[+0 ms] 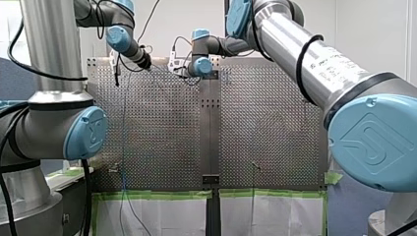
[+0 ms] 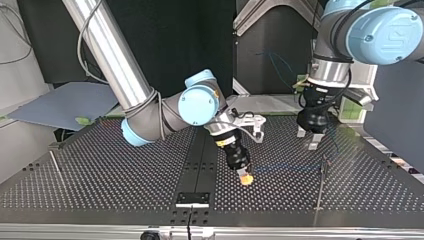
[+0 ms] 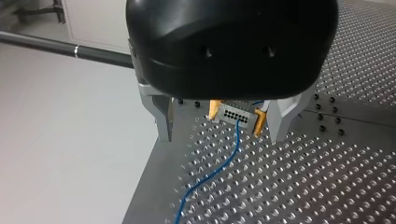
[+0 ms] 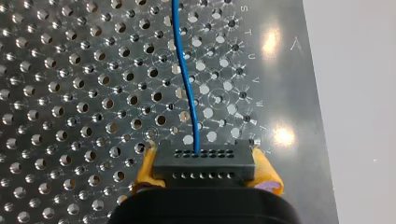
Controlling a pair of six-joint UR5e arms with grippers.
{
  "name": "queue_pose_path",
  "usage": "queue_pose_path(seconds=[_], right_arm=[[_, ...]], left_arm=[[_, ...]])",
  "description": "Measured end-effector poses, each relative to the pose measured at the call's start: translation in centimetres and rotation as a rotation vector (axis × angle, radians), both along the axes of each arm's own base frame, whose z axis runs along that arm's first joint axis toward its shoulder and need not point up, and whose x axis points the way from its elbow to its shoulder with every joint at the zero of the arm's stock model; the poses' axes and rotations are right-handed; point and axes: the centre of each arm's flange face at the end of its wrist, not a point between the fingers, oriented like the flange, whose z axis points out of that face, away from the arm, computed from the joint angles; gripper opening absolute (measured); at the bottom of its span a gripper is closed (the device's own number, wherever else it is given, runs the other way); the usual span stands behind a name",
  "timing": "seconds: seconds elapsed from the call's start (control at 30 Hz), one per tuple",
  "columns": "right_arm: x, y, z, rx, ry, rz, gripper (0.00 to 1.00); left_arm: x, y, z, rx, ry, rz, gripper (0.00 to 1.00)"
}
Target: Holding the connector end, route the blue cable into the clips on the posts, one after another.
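Note:
The blue cable (image 4: 182, 60) comes out of the black connector in a gentle, smooth bow (image 4: 193, 110). It will trail behind in a wider curve when I carry it across.
My right gripper (image 4: 206, 164) is shut on the black connector (image 4: 204, 161), with a yellow pad on each side. The blue cable (image 4: 186, 88) leaves the connector and runs ahead over the perforated plate. In the top view my right gripper (image 2: 245, 178) hangs low over the plate near the middle. My left gripper (image 2: 309, 140), at that view's right, stands open with nothing in it. The left wrist view has its metal fingers (image 3: 163, 122) wide apart, and past them the connector (image 3: 235, 113) in yellow pads trails the cable (image 3: 229, 158). A thin post (image 2: 320, 182) stands near my left gripper.
Another thin post (image 2: 54, 161) stands at the top view's left. In the front view the cable (image 1: 123, 128) runs down the perforated table (image 1: 275, 128) and off its near edge, which is lined with green tape (image 1: 162, 194). A dark centre strip (image 1: 211, 142) divides the table.

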Motion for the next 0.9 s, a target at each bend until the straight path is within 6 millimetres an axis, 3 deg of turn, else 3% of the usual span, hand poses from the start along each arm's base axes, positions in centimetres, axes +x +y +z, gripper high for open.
queue_pose_path(seconds=[0.27, 0.9], right_arm=[[-0.1, -0.1, 0.0, 0.000, 0.001, -0.001, 0.00], [-0.2, -0.2, -0.1, 0.003, 0.004, -0.004, 0.00]], left_arm=[[1.0, -1.1, 2.3, 0.072, -0.060, -0.024, 1.00], [6.3, -1.8, 0.9, 0.170, -0.035, 0.011, 1.00]])
